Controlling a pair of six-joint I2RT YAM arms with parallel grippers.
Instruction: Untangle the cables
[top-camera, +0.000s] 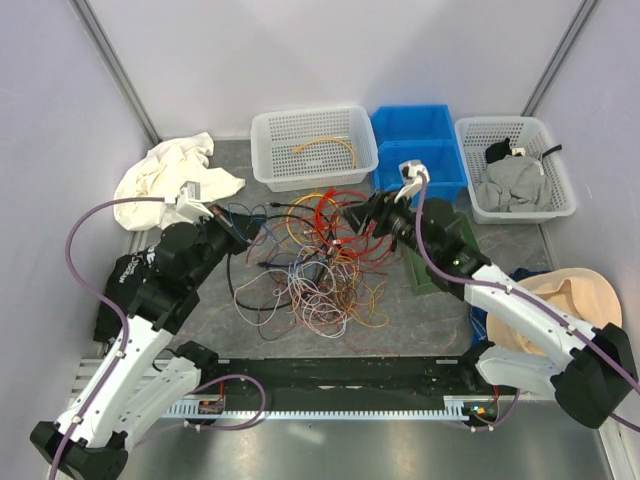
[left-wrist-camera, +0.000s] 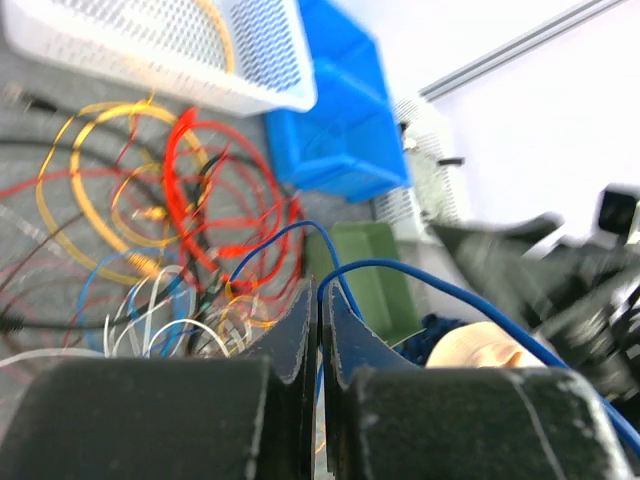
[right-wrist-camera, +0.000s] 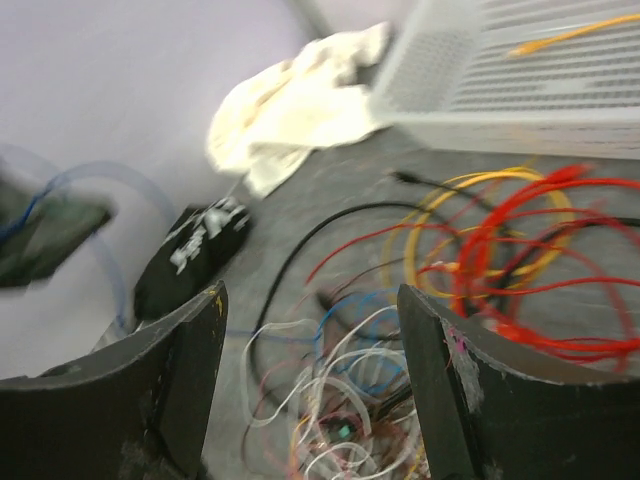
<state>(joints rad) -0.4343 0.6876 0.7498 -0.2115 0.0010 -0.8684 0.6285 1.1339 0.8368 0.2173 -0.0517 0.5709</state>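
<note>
I expect the thin blue cable (top-camera: 240, 207) to keep its curves when I carry it, because it arches from my left gripper in an open bow (right-wrist-camera: 122, 170).
The cables (top-camera: 310, 262) lie in a tangled heap of red, orange, yellow, black, white, pink and blue loops in the middle of the table. My left gripper (top-camera: 236, 232) is at the heap's left edge. In the left wrist view it (left-wrist-camera: 320, 305) is shut on a thin blue cable (left-wrist-camera: 440, 290) that arches away to the right. My right gripper (top-camera: 358, 215) hangs over the heap's upper right part, above the red coils (top-camera: 345, 215). In the right wrist view it (right-wrist-camera: 310, 300) is open and empty, above white and blue loops (right-wrist-camera: 370, 350).
A white basket (top-camera: 313, 170) holding a yellow cable stands at the back. Beside it are a blue bin (top-camera: 420, 140) and a second white basket (top-camera: 560, 190) with grey cloth. A white cloth (top-camera: 175, 175) lies back left. A green bin (top-camera: 435, 255) and a beige hat (top-camera: 565, 300) are on the right.
</note>
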